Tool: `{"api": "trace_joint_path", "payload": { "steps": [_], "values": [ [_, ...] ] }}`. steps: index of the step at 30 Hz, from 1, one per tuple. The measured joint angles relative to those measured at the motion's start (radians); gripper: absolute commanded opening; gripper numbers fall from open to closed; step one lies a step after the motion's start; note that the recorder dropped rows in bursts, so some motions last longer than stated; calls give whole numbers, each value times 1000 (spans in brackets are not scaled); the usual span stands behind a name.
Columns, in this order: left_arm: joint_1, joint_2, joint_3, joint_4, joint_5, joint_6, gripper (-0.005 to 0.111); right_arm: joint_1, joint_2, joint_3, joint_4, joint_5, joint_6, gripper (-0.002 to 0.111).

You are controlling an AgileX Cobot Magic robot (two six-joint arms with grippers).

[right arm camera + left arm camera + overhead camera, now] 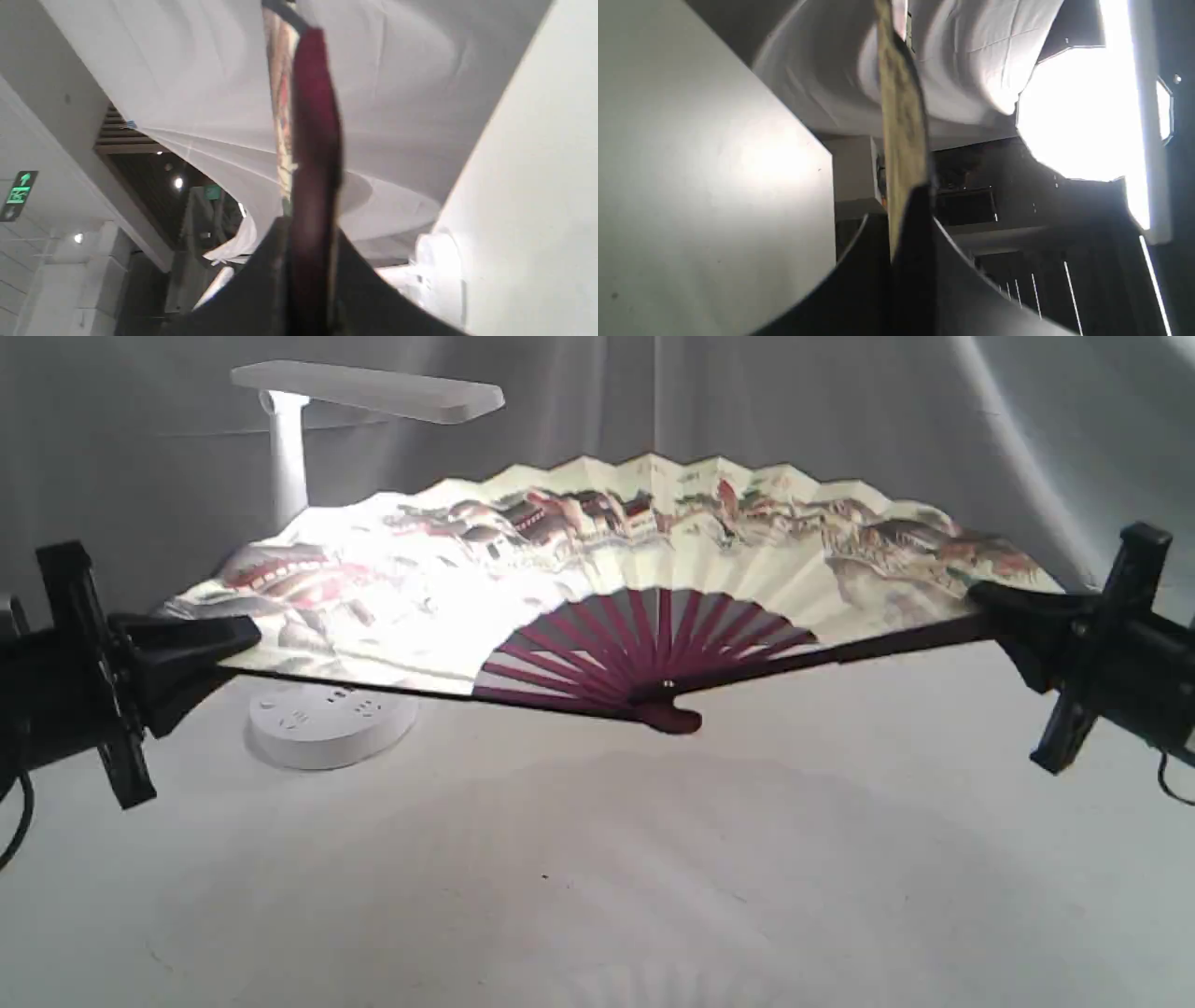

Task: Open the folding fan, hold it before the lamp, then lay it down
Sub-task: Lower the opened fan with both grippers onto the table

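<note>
The robot's left gripper should keep lowering the folding fan [672,543], which hangs wide open over the clear white table [627,862], until the fan rests on the table, and then let go.
The folding fan [597,569] is spread wide open and held in the air, tilted back, its painted cream leaf lit from behind at its left part. My left gripper [238,639] is shut on the fan's left guard, and my right gripper [980,597] is shut on the right guard. The white lamp [308,467] stands behind the fan's left half, its bar head above the leaf and its round base [331,723] below it. The left wrist view shows the fan [903,121] edge-on between the fingers. In the right wrist view the maroon guard [313,154] sits between the jaws.
The white table is bare, and a white cloth [653,877] hangs as a backdrop [840,401] behind. The fan's shadow falls on the bare tabletop under it. A bright studio light [1078,112] shows in the left wrist view.
</note>
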State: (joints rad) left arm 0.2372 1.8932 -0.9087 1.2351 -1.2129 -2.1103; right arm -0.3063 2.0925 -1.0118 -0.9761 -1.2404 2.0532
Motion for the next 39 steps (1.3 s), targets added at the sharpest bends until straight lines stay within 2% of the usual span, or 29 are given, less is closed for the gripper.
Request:
{"api": "trace_joint_path", "payload": {
  "steps": [7,11,19,21,24,26,28,30,34,35,39],
  "values": [
    [-5,118,86,0,-8,84,0,-62,4,166,-45,-4,-118,0],
    [-5,212,93,-2,-20,121,0,-72,5,240,-29,13,-189,0],
    [-5,329,97,-15,-55,211,0,-72,5,267,-38,92,-242,0],
    [-5,334,97,-13,-55,225,0,-72,5,267,-49,118,-240,4],
    [-5,334,97,-15,-52,244,5,-75,5,267,-46,156,-244,22],
    [3,334,95,-33,-45,255,12,-84,5,267,-34,189,-246,36],
    [6,334,95,-39,-41,263,27,-88,5,267,-27,212,-244,49],
    [6,334,95,-39,-41,276,48,-89,5,267,-32,223,-242,64],
    [6,334,95,-39,-41,290,98,-89,5,267,-49,225,-238,79],
    [6,334,95,-39,-41,290,105,-89,5,267,-50,225,-237,81],
    [17,334,95,-30,-41,290,104,-89,5,267,-57,207,-237,83]
  ]
}}
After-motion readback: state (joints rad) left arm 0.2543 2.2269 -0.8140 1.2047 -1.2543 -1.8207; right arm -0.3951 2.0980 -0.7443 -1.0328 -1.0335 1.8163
